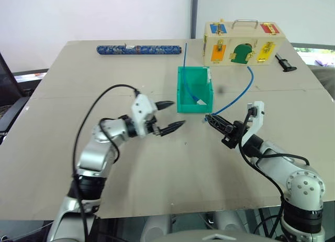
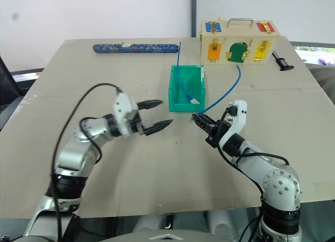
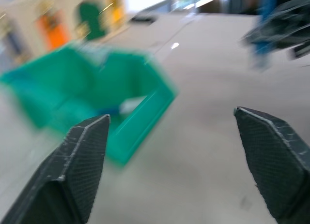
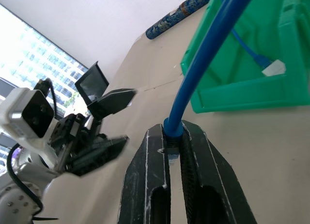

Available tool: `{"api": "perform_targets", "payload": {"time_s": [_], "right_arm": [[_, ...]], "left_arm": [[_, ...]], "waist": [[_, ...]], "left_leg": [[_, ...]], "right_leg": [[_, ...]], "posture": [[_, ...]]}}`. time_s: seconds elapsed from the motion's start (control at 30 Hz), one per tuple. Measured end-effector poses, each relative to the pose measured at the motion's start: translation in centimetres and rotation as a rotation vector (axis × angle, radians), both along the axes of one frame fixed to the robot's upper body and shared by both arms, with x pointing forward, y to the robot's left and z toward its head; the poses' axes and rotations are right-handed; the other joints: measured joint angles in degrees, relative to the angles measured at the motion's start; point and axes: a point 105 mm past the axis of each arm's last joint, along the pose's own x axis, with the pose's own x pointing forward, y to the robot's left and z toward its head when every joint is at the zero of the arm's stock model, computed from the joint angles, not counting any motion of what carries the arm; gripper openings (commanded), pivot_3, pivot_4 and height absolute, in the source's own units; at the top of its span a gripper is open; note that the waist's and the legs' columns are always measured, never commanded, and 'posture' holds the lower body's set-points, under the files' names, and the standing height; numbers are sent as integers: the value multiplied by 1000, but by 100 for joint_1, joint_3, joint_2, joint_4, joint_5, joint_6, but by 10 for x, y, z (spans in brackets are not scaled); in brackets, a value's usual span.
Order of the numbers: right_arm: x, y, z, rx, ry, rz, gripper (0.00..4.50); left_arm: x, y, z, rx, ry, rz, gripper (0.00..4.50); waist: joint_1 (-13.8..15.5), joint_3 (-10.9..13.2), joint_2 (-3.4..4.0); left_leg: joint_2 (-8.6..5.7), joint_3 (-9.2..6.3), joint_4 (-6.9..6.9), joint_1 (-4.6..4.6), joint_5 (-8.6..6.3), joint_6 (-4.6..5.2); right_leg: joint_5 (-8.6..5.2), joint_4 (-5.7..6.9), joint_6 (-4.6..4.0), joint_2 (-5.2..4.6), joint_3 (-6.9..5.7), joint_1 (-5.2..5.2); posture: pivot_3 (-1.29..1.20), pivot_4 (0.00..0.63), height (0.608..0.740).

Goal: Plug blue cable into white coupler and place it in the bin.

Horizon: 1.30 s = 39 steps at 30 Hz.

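I expect the curved blue cable to trail its tail (image 1: 250, 70) along, still bowed, when I take the white coupler to the bin, because the cable holds a wide arc (image 1: 243, 94).
My right gripper (image 1: 209, 117) is shut on the end of the curved blue cable (image 4: 206, 59), just right of the bin's front corner and a little above the table. The plug is hidden between the fingers (image 4: 145, 175). From there the cable arcs back toward the wooden box. The teal bin (image 1: 193, 107) stands at the table's middle. Inside it lies a small white block, by its look the white coupler (image 1: 201, 101), at the end of a second, straighter blue cable. My left gripper (image 1: 177, 114) is open and empty, left of the bin's front and pointing at it.
A pale wooden box with coloured latches (image 1: 243, 46) stands at the back right, with a black tool (image 1: 285, 63) beside it. A dark-blue patterned roll (image 1: 138, 49) lies along the far edge. The straighter blue cable (image 1: 186, 56) runs from the far side into the bin.
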Motion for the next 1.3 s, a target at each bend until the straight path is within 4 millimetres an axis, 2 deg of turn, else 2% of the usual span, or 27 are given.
{"api": "perform_targets", "payload": {"time_s": [0.1,0.13,0.2,0.23,0.4,0.63,0.67,0.7,0.77,0.8,0.87,0.9,1.0,1.03,1.17,1.23,1.3], "right_arm": [[3,-3,-1,5,0,-3,0],[3,-1,-2,6,0,4,0],[3,2,-3,7,1,21,0],[3,2,-3,3,-5,31,0],[4,3,-4,-2,-10,38,0],[5,2,-7,-26,-11,34,0],[5,1,-7,-27,-12,33,0],[5,1,-7,-28,-12,31,0],[5,1,-7,-29,-10,29,0],[5,1,-8,-29,-9,28,0],[5,0,-9,-33,-5,23,0],[4,-1,-9,-34,-4,22,0],[3,-2,-9,-42,-9,16,0],[3,-3,-8,-45,-12,13,0],[3,-9,-7,-116,-52,2,0],[2,-15,-5,-227,-122,13,0],[2,-16,-2,-267,-167,27,0]], "left_arm": [[-3,45,3,20,29,149,3962],[-5,52,1,24,43,171,3962],[-10,63,-11,24,91,205,3962],[-17,72,-27,29,152,232,3962],[-31,81,-51,45,232,248,3962],[-25,85,-68,105,243,269,3962],[-24,84,-69,107,244,272,3731],[-23,83,-71,115,242,269,3731],[-21,81,-72,119,234,262,3083],[-21,80,-72,123,229,260,2903],[-17,74,-73,120,220,242,2021],[-16,73,-73,114,217,237,1848],[-12,65,-74,104,212,200,513],[-11,64,-74,104,209,192,332],[-12,51,-74,97,227,107,347],[-17,33,-71,91,250,0,347],[-19,20,-69,94,262,-72,347]], "waist": [[19,1,2],[34,2,4],[49,2,4],[44,2,3],[45,3,3],[55,2,2],[54,2,2],[53,2,2],[53,2,2],[53,2,2],[57,2,2],[59,2,2],[54,2,2],[54,2,2],[53,2,2],[71,3,3],[70,2,0]], "left_leg": [[2,2,-5,-1,0,0],[2,2,-6,-2,0,0],[1,6,-5,-4,0,0],[1,11,-4,-4,0,0],[5,10,-6,-3,0,0],[3,13,-5,-4,0,-1],[3,13,-5,-3,0,-1],[4,13,-6,-3,0,-1],[4,12,-6,-4,0,-1],[4,12,-6,-4,0,-1],[6,11,-7,-5,0,0],[6,11,-7,-5,0,-1],[5,13,-6,-3,0,0],[4,13,-6,-3,0,0],[1,15,-6,-6,0,0],[-2,13,-4,-10,0,0],[-3,12,-3,-10,0,0]], "right_leg": [[0,-1,-1,1,0,-4],[0,-2,-2,-1,0,-4],[0,-7,-1,-4,3,-4],[0,-8,-1,-8,8,-4],[0,-7,-2,-7,6,-5],[1,-7,-2,-6,6,-5],[1,-7,-2,-6,6,-5],[1,-7,-2,-6,7,-5],[1,-7,-2,-6,6,-6],[1,-7,-2,-6,6,-6],[1,-7,-2,-7,7,-6],[1,-7,-2,-7,6,-6],[1,-6,-2,-7,8,-6],[1,-6,-2,-7,7,-6],[1,-7,-2,-7,7,-6],[1,-10,-1,-11,6,-6],[1,-10,-1,-10,6,-6]], "posture": [[0,150,740],[0,150,740],[0,150,740],[0,150,740],[0,150,740],[0,150,740],[0,150,740],[0,150,740],[0,150,740],[0,150,740],[0,150,740],[0,150,740],[0,150,740],[0,150,740],[0,150,740],[0,150,740],[0,150,740]]}}
